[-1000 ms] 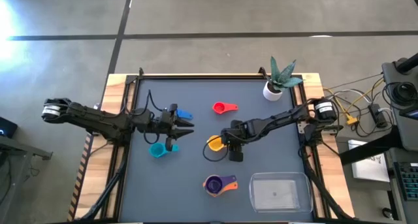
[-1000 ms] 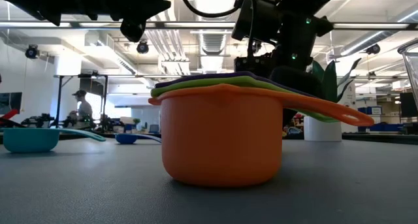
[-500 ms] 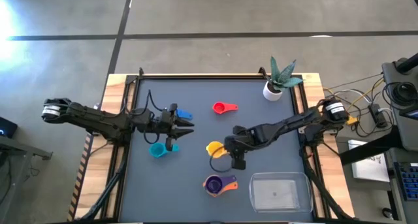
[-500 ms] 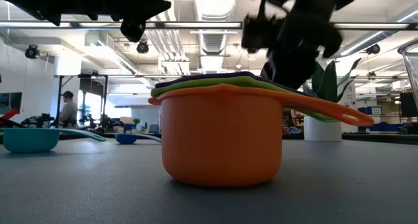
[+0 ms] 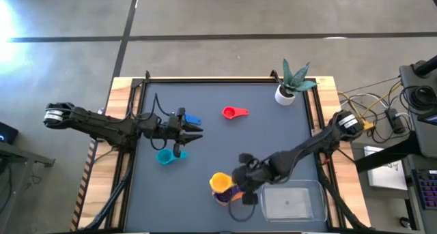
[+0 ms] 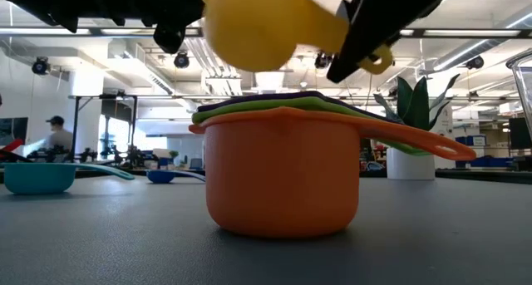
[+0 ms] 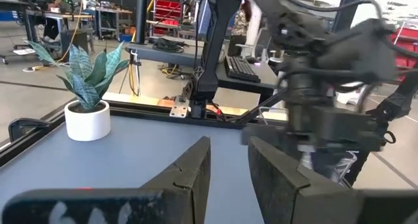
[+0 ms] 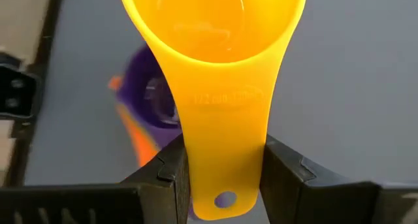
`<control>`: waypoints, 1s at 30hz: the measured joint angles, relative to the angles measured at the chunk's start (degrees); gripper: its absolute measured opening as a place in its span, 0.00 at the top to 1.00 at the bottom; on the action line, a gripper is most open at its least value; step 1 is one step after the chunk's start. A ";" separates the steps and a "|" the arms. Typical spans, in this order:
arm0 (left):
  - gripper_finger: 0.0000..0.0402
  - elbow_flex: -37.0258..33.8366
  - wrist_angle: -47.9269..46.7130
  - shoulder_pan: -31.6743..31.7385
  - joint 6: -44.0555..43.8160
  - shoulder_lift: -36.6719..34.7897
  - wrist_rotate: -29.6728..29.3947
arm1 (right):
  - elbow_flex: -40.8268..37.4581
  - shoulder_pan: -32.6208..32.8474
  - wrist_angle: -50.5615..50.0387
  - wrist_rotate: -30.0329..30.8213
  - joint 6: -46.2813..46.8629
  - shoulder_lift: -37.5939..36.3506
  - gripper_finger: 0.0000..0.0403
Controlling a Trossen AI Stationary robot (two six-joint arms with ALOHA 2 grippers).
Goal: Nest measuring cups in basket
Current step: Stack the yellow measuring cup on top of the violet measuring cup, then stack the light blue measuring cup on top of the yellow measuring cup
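The yellow cup's bowl [image 5: 220, 182] hangs out past the purple cup's opening [image 5: 229, 195], so next my right gripper moves the yellow cup back over the purple cup before lowering it.
My right gripper [image 5: 240, 181] is shut on a yellow measuring cup [image 5: 220, 181] and holds it in the air just above a nested stack of orange, green and purple cups [image 6: 283, 173] near the table's front. The clear basket [image 5: 290, 198] lies right of that stack. A red cup [image 5: 234, 112], a blue cup [image 5: 192, 119] and a teal cup [image 5: 166, 156] rest on their bases on the table. My left gripper [image 5: 199, 132] hovers level between the blue and teal cups, open, with nothing between its fingers. My right gripper pinches the yellow cup's flat handle [image 8: 225, 145] by its two side edges, close to the free end with the hole. The fingers [image 8: 287, 175] slant down from the table's right and cross the handle at a steep angle. The cup is lifted clear, its bowl [image 6: 249, 27] ahead of the fingers.
A small white pot with a plant [image 5: 287, 92] stands at the far right corner. A black cable loops from my right arm beside the stack. A raised frame edges the dark table top [image 5: 205, 91].
My right gripper has carried the yellow cup up off the table and toward the near edge, swinging and tipping as it went, until the cup hangs over the nested stack. The stack has stayed in place.
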 joint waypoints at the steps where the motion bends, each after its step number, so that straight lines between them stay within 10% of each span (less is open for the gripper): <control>1: 0.79 0.00 0.03 -0.01 -0.10 0.05 0.00 | 1.11 0.67 -0.71 -0.02 0.03 0.96 0.70; 23: 0.79 0.07 -1.34 -0.01 -1.55 0.03 0.01 | 7.28 3.51 -11.93 -0.17 1.83 5.78 0.52; 30: 0.79 13.11 -41.33 1.26 -4.36 -2.91 -0.08 | 6.35 7.60 -14.68 7.30 7.05 -0.63 0.54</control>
